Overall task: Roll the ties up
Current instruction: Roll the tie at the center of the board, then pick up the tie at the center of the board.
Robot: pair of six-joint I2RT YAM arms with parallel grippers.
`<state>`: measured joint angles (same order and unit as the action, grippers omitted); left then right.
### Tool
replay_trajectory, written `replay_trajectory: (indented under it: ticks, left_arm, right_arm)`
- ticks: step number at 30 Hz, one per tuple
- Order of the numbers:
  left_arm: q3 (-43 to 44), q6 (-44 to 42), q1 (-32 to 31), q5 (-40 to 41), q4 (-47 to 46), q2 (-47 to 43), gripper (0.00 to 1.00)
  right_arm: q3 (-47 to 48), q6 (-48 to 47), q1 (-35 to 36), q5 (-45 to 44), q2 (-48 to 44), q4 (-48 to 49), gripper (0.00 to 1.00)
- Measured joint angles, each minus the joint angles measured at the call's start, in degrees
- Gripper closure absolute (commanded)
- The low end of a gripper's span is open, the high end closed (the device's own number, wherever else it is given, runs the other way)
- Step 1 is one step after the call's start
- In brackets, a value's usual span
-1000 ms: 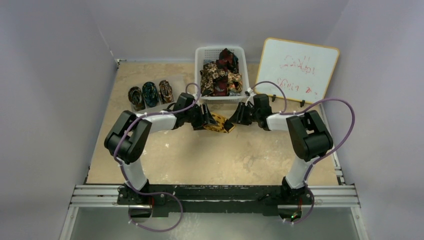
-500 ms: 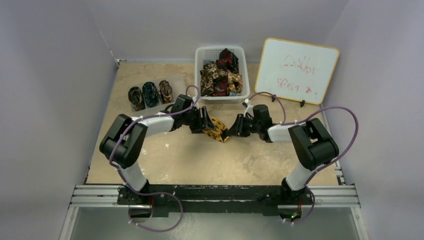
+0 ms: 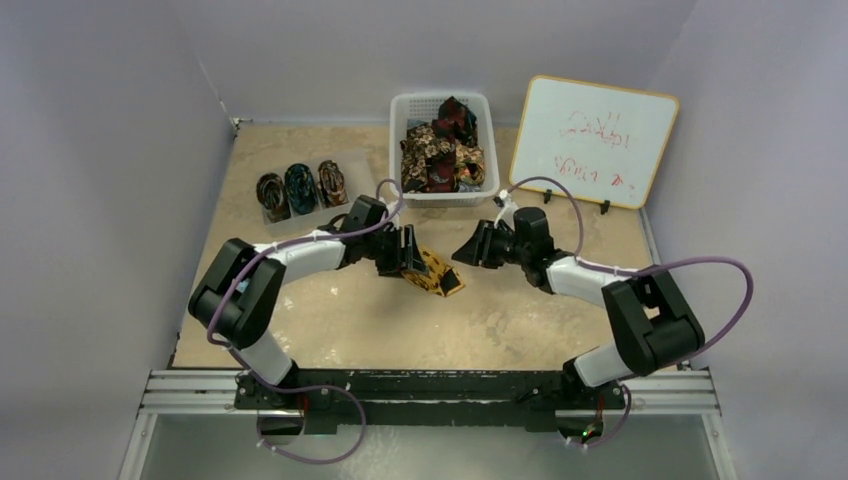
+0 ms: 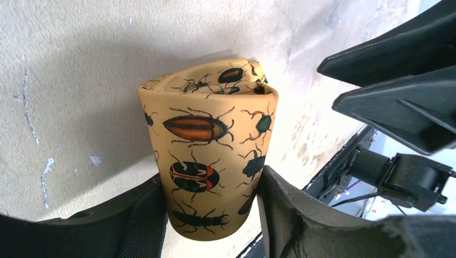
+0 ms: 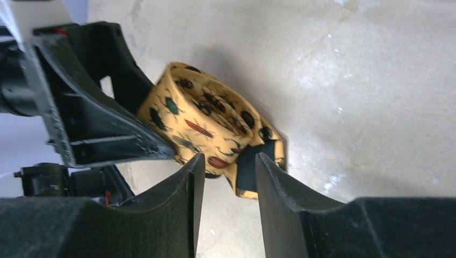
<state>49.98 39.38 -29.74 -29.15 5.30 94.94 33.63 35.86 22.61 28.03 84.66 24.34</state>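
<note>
My right gripper should steady the tie's loose end, which sticks out past my left gripper's hold, while my left gripper opens and regrips the rolled tie.
A golden-yellow tie printed with beetles is rolled into a coil on the table. My left gripper is shut on the rolled tie, which stands between its fingers. My right gripper is partly closed and empty, just to the right of the roll and apart from it. In the right wrist view the roll lies beyond the fingertips, with its loose end showing dark lining.
A white basket at the back holds several unrolled ties. Three rolled ties stand in a row at the back left. A whiteboard leans at the back right.
My right gripper has let go of the tie and moved up. My left gripper has shifted slightly toward the near side with the roll.
</note>
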Motion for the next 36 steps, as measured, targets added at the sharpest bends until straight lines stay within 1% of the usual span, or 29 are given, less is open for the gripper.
replay_trajectory:
  ticks: [5,9,12,15,17,23,25,31,34,36]
  left_arm:
    - [0.4,-0.9,-2.0,3.8,3.1,0.0,0.45]
    - [1.9,-1.1,-4.1,7.7,5.2,0.0,0.45]
    - [2.5,-1.1,-5.0,9.7,5.7,0.0,0.45]
    - [2.6,-1.0,-5.4,10.8,6.2,0.0,0.45]
    - [2.6,-1.0,-5.4,11.3,6.3,0.0,0.42]
    - [2.0,0.1,-5.4,11.4,5.0,-1.4,0.27]
    - [1.3,0.7,-5.4,11.4,4.3,-2.6,0.24]
    - [-1.5,4.1,-5.4,11.7,1.4,-4.3,0.20]
    - [-4.8,6.9,-5.4,12.9,-0.5,-6.2,0.18]
    - [-8.6,9.8,-5.4,14.1,-2.6,-8.8,0.17]
  right_arm:
    - [0.1,2.8,3.4,0.1,2.6,4.5,0.67]
    - [0.5,4.2,5.5,0.1,6.8,6.0,0.69]
    - [0.7,4.6,5.9,0.0,8.3,6.1,0.72]
    - [1.2,4.9,5.9,-0.5,9.5,6.4,0.73]
    - [1.2,5.1,5.9,-1.1,10.2,6.7,0.74]
    - [1.2,5.7,5.9,-1.6,13.3,8.6,0.75]
    - [1.2,5.9,5.9,-1.6,13.9,9.3,0.76]
    - [1.2,6.5,5.9,-1.4,15.5,11.9,0.76]
    - [1.1,6.7,5.9,-1.2,16.1,13.0,0.76]
    - [1.0,6.9,5.9,-1.2,16.4,13.9,0.76]
